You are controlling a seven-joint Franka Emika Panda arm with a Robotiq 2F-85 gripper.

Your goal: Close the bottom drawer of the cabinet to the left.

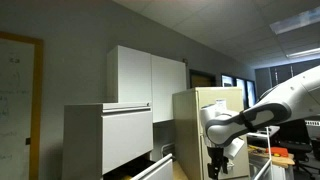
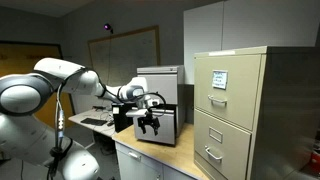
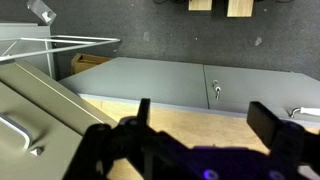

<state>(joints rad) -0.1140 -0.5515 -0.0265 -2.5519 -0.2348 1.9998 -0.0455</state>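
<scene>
The bottom drawer will go straight in when I push it, because the bottom drawer's front point(image 1: 157, 169) is parallel to the cabinet's front side, with a gap point(image 1: 128, 171) between them.
The pale grey-white cabinet point(image 1: 105, 135) stands at the left in an exterior view. Its bottom drawer point(image 1: 152, 168) sticks out at the base, pulled open. It also shows farther back in an exterior view point(image 2: 158, 88), behind the gripper. My gripper point(image 1: 215, 165) hangs to the right of the open drawer and apart from it, fingers pointing down. It also shows in an exterior view point(image 2: 150, 123). In the wrist view my gripper point(image 3: 205, 125) is open and empty above a pale wooden surface. A pale open drawer with thin metal rails point(image 3: 60, 42) shows at the top left there.
A beige filing cabinet with small handles point(image 1: 205, 110) stands right behind the gripper and fills the right side in an exterior view point(image 2: 232, 110). A tall white two-door cupboard point(image 1: 150, 75) is behind the cabinet. A grey panel with a lock point(image 3: 215, 90) lies ahead in the wrist view.
</scene>
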